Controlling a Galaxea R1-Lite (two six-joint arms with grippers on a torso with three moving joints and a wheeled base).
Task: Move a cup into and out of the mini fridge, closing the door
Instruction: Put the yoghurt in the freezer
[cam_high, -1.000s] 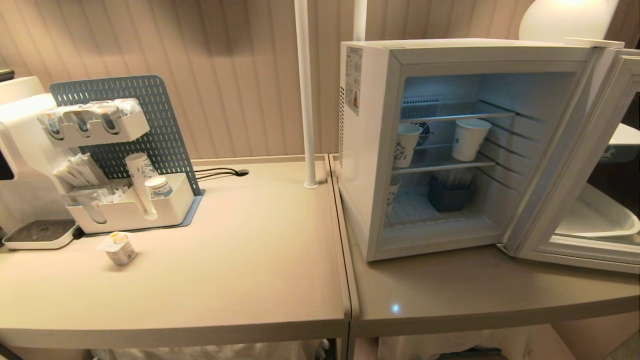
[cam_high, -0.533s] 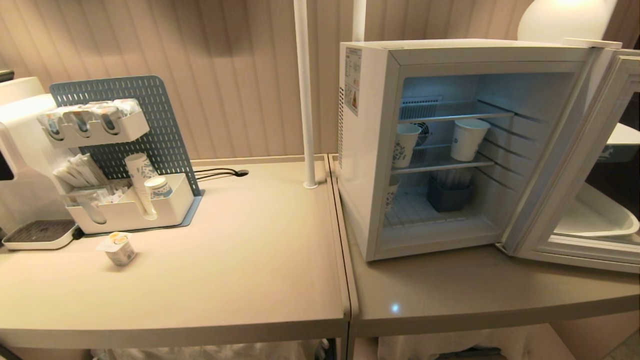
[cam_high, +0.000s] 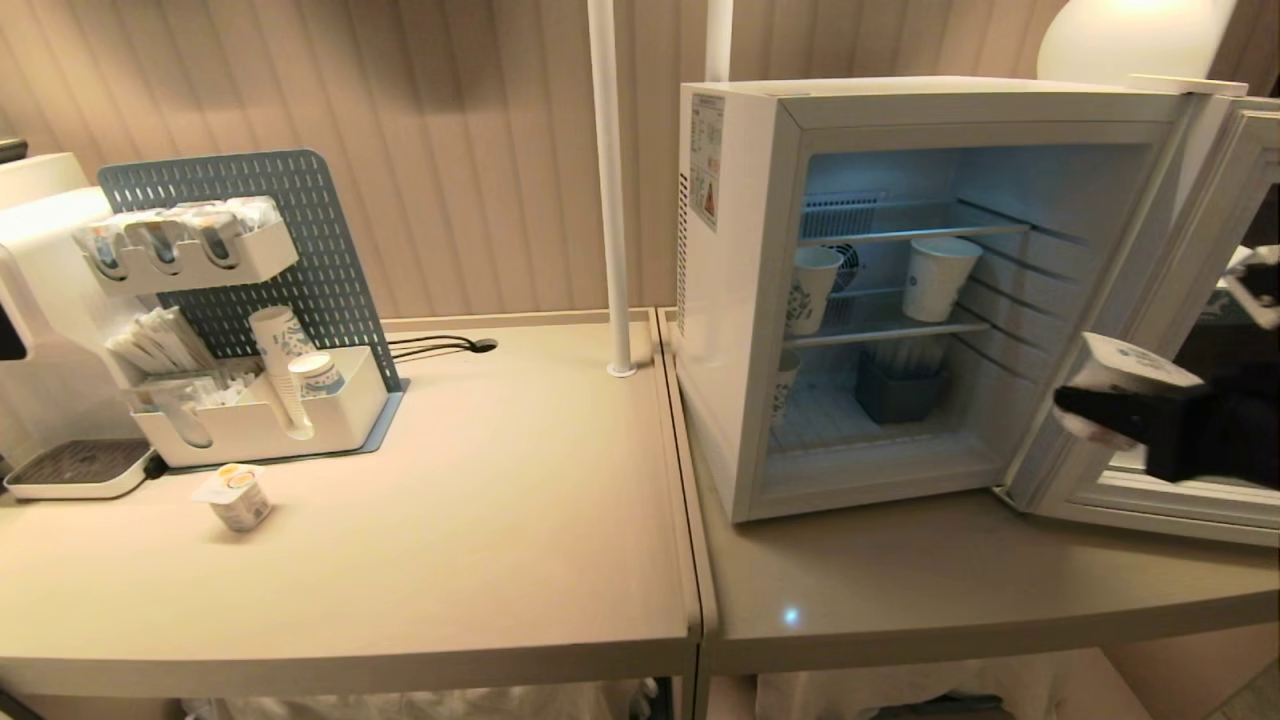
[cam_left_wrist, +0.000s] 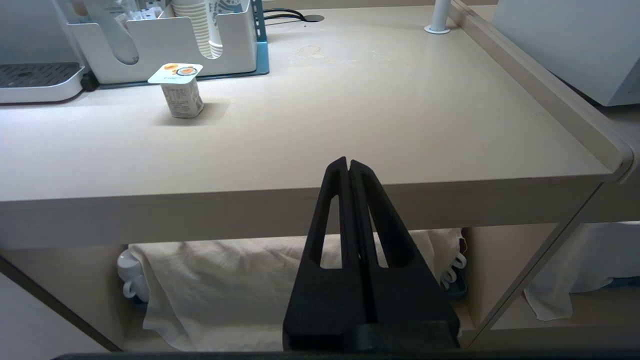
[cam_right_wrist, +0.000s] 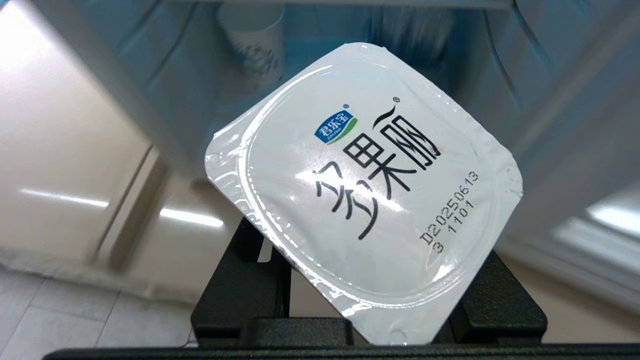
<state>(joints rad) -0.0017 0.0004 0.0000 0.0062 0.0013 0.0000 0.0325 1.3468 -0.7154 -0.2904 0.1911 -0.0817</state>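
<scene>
The small white cup is upright and the gap (cam_high: 875, 292) between the paper cups is open. My right gripper keeps moving inward and lets go of the small white cup on the middle shelf (cam_high: 873, 329).
The white mini fridge (cam_high: 740, 300) stands on the right table with its door (cam_high: 1225, 190) swung wide open to the right. A small white cup (cam_high: 1120, 372) with a printed foil lid (cam_right_wrist: 365, 190) sits between the black fingers (cam_right_wrist: 240, 285) of my right gripper (cam_high: 1105, 402), which is shut on it. The gripper hovers level at the fridge's open right side, in front of the door's hinge edge. My left gripper (cam_left_wrist: 348, 162) is shut and empty, parked low before the left table's front edge.
Two paper cups (cam_high: 940, 275) (cam_high: 812, 288) stand on the fridge's clear middle shelf, with a dark blue box (cam_high: 897, 390) below. Another foil-lidded cup (cam_high: 240, 497) stands on the left table by a white organizer (cam_high: 260, 420), a drip tray (cam_high: 75, 468) and a white pole (cam_high: 610, 180).
My right arm has come into the head view from the right with the cup in its grip; before, it was out of view. Nothing else has moved.
</scene>
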